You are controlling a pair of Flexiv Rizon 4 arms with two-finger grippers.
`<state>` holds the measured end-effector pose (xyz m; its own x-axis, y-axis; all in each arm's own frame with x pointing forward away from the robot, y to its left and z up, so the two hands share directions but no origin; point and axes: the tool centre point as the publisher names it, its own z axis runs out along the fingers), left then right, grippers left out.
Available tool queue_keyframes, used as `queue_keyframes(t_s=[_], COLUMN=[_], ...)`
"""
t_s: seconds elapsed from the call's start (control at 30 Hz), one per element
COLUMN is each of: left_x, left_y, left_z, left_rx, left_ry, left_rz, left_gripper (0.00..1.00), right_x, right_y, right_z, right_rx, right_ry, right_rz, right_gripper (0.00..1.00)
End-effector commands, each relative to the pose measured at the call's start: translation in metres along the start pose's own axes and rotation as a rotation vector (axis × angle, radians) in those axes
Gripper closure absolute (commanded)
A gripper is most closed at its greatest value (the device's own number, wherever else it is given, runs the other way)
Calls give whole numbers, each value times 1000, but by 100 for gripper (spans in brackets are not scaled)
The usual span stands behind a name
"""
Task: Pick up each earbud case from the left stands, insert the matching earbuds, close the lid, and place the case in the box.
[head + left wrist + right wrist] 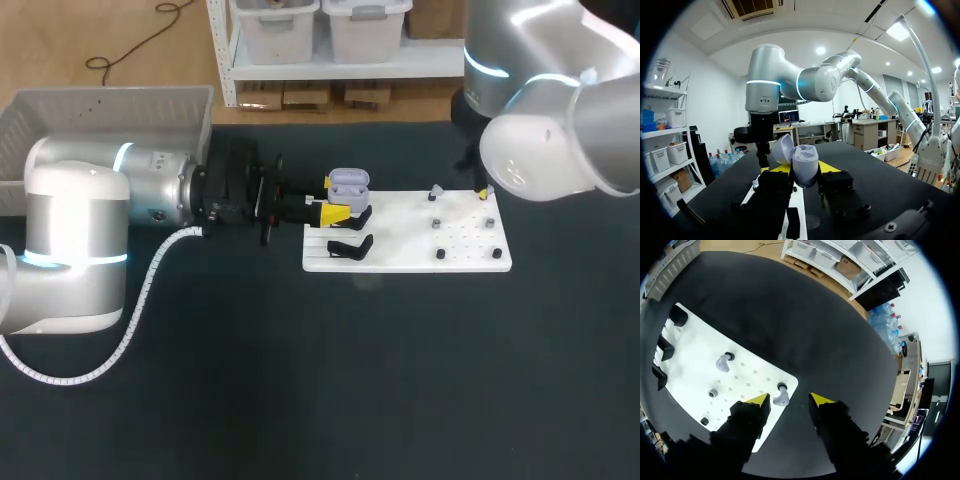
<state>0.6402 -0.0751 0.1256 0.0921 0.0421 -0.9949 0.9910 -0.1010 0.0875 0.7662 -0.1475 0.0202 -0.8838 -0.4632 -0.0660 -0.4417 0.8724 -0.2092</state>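
The lavender earbud [781,398] sits on a separate black peg [782,386]. The earbud will come off alone when I lift, and the peg will stay standing.
My left gripper [335,198] is shut on a lavender earbud case [348,183] with its lid up, held over the far-left end of the white board [400,255]. In the left wrist view the case [805,167] sits upright between the yellow tips, with its lid [782,148] tilted back. My right gripper [789,400] hangs open over the board's far right corner. A lavender earbud [781,399] on its peg stands between the fingers, close to one tip and apart from the other. A second earbud [722,362] sits further along the board.
Black case stands [350,247] line the board's left edge. Several small grey pegs [440,254] dot its right half. A grey basket [110,110] stands at the table's far left corner. The dark table in front of the board is bare.
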Motion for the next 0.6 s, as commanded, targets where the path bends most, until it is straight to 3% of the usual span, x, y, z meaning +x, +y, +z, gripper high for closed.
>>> queue_keyframes(t_s=[0.03,0.6], left_x=[0,0], left_y=[-2,-2], left_z=[0,0], left_rx=[-6,-6], left_ry=[0,0], left_rz=[2,2], left_gripper=[100,100], right_x=[0,0], right_y=[0,4], right_z=[3,7], right_rx=[2,-2], right_ry=[0,3], right_rz=[1,-9], right_gripper=[53,65])
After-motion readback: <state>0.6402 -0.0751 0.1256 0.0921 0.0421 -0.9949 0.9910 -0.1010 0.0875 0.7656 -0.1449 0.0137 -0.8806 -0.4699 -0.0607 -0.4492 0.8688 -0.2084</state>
